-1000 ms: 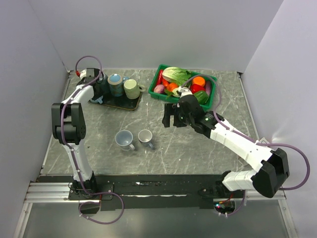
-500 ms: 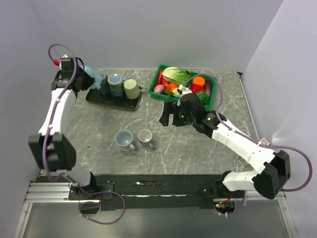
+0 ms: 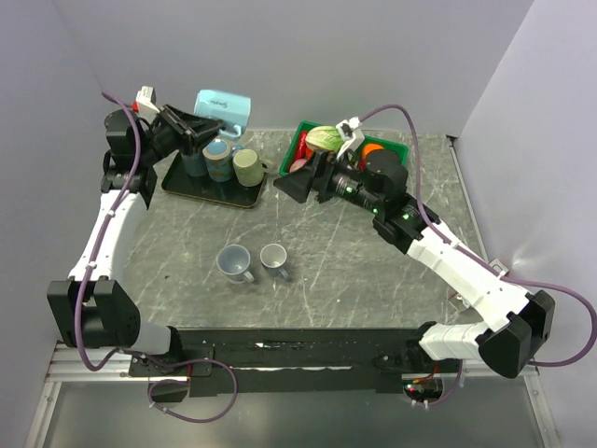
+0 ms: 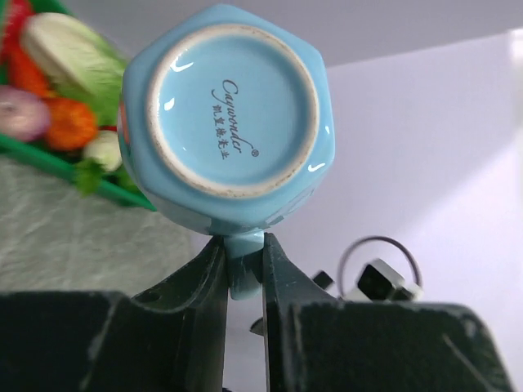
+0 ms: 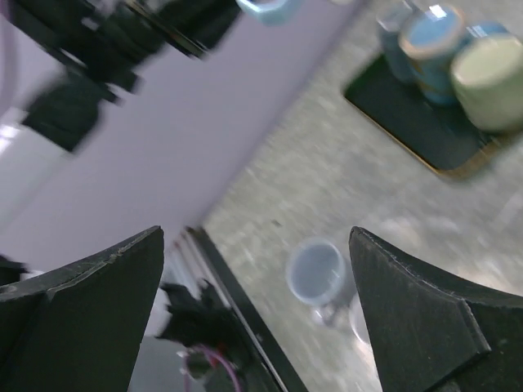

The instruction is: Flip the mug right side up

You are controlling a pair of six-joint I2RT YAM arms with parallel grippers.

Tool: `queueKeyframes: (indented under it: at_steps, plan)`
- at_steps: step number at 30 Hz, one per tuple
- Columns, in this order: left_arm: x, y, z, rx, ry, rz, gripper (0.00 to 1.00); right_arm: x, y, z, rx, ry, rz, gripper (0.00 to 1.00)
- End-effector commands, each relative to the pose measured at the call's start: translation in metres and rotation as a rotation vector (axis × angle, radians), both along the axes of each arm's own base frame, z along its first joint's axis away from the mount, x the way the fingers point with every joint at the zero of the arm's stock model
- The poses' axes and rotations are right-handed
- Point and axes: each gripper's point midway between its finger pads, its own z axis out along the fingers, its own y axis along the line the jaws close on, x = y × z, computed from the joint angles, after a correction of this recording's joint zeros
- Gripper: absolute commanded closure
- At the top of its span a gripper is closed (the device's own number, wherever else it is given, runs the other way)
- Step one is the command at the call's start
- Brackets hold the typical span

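The light blue mug's handle (image 3: 231, 129) sticks out past my left gripper. My open right gripper should keep going to the handle's loose end (image 3: 239, 132) and close there.
A light blue mug (image 3: 224, 110) hangs in the air above the back of the black tray (image 3: 213, 193), tipped on its side. My left gripper (image 3: 193, 126) is shut on its handle. In the left wrist view the mug's base (image 4: 233, 114) faces the camera and the handle (image 4: 243, 269) is pinched between the fingers. My right gripper (image 3: 292, 185) is open and empty, raised in front of the green basket. In the right wrist view (image 5: 257, 237) it looks down over the table, and the blue mug (image 5: 265, 6) shows at the top edge.
The tray carries a blue-topped mug (image 3: 218, 155) and a pale green mug (image 3: 248, 168). Two grey mugs (image 3: 233, 263) (image 3: 273, 257) stand upright mid-table. The green basket (image 3: 302, 133) of vegetables is at the back right. Walls close in behind and on both sides.
My left gripper has lifted the blue mug off the tray, up and to the right, turning it on its side. My right arm has risen and swung back-left.
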Motion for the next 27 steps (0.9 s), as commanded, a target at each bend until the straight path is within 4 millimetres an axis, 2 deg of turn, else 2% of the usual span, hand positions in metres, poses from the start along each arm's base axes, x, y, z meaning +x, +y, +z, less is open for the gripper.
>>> queueKeyframes:
  at_steps: [1, 3, 5, 10, 17, 27]
  plan:
    - [-0.076, -0.030, 0.120, -0.134, -0.397, -0.193, 0.99, -0.004, 0.004, 0.080, 0.256, -0.135, 0.098, 0.00]
    - [-0.093, -0.039, 0.136, -0.155, -0.481, -0.233, 0.99, -0.001, 0.005, 0.086, 0.281, -0.126, 0.112, 0.00]
    - [-0.104, -0.044, 0.149, -0.150, -0.549, -0.251, 0.99, -0.004, 0.007, 0.102, 0.318, -0.142, 0.146, 0.00]
    - [-0.126, -0.059, 0.172, -0.128, -0.670, -0.257, 0.99, -0.004, 0.013, 0.122, 0.368, -0.141, 0.182, 0.00]
    - [-0.142, -0.073, 0.172, -0.191, -0.720, -0.248, 0.99, -0.016, 0.005, 0.152, 0.458, -0.208, 0.198, 0.00]
    - [-0.155, -0.092, 0.170, -0.191, -0.797, -0.258, 0.99, -0.022, 0.004, 0.168, 0.540, -0.211, 0.227, 0.00]
